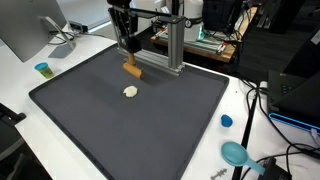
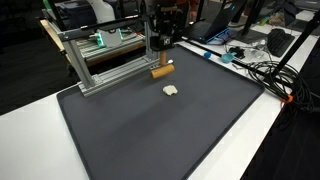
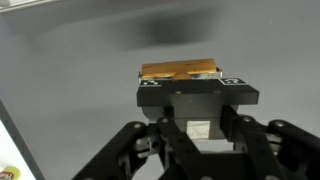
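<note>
The tan wooden mallet (image 1: pixel 133 71) is past the white lump, near the aluminium frame, so I should use my gripper to bring the mallet back over the lump (image 1: pixel 130 91) and then turn it.
My gripper (image 1: pixel 128 52) (image 2: pixel 160 55) is shut on a tan wooden roller (image 1: pixel 132 69) (image 2: pixel 161 72) at the far side of the dark grey mat (image 1: pixel 90 125) (image 2: pixel 150 135). In both exterior views the roller is held well above the mat surface, its long side level. In the wrist view the roller (image 3: pixel 180 71) shows as an orange-brown bar just beyond the black pads of the gripper (image 3: pixel 197 88). A small white lump (image 1: pixel 130 91) (image 2: pixel 171 90) lies on the mat a short way in front of the roller, apart from it.
An aluminium frame (image 1: pixel 165 45) (image 2: pixel 100 60) stands right behind the gripper at the mat's far edge. Off the mat lie a blue cap (image 1: pixel 226 121), a teal scoop (image 1: pixel 236 153), a teal cup (image 1: pixel 42 69), a monitor (image 1: pixel 25 30) and cables (image 2: pixel 262 72).
</note>
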